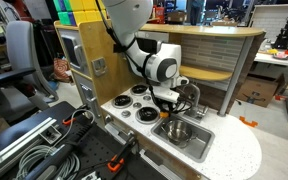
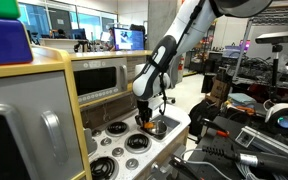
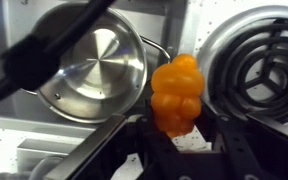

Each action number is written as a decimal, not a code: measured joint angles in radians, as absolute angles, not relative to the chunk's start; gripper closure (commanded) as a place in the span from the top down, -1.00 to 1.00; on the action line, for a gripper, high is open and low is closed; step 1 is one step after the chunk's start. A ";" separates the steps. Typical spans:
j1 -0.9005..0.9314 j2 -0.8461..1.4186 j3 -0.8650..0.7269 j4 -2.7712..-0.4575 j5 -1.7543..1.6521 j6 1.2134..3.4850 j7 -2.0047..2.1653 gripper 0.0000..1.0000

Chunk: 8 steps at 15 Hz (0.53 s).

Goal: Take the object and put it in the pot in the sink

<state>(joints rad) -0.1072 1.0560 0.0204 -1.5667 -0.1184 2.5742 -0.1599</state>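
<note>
The orange object (image 1: 165, 114) is hanging next to the silver pot's empty opening, so the robot's gripper should keep going to the pot's middle (image 1: 179, 131) and let go there.
My gripper (image 3: 179, 128) is shut on a small orange plastic object (image 3: 176, 95), which stands up between the two black fingers. The shiny silver pot (image 3: 94, 68) lies just to the left of the object in the wrist view; it is empty, with a handle at its right side, next to the object. In an exterior view the gripper (image 1: 170, 100) hangs just beside the pot (image 1: 175, 129), which sits in the silver sink (image 1: 197, 141) of the toy kitchen. In an exterior view the gripper (image 2: 148, 117) is low over the countertop, with a bit of orange at its tips.
A black coiled burner (image 3: 260, 68) lies right of the object. Other black burners (image 1: 126, 105) sit on the white countertop (image 1: 239, 155) beside the sink. A dark blurred bar (image 3: 44, 48) crosses above the pot. A toy microwave (image 2: 102, 80) and wooden shelves stand behind.
</note>
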 measured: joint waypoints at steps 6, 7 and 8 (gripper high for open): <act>-0.101 1.148 -0.077 -1.382 -0.107 2.378 -0.029 -0.62; -0.102 1.158 -0.091 -1.366 -0.107 2.354 -0.013 -0.62; -0.102 1.168 -0.103 -1.349 -0.107 2.331 0.002 -0.62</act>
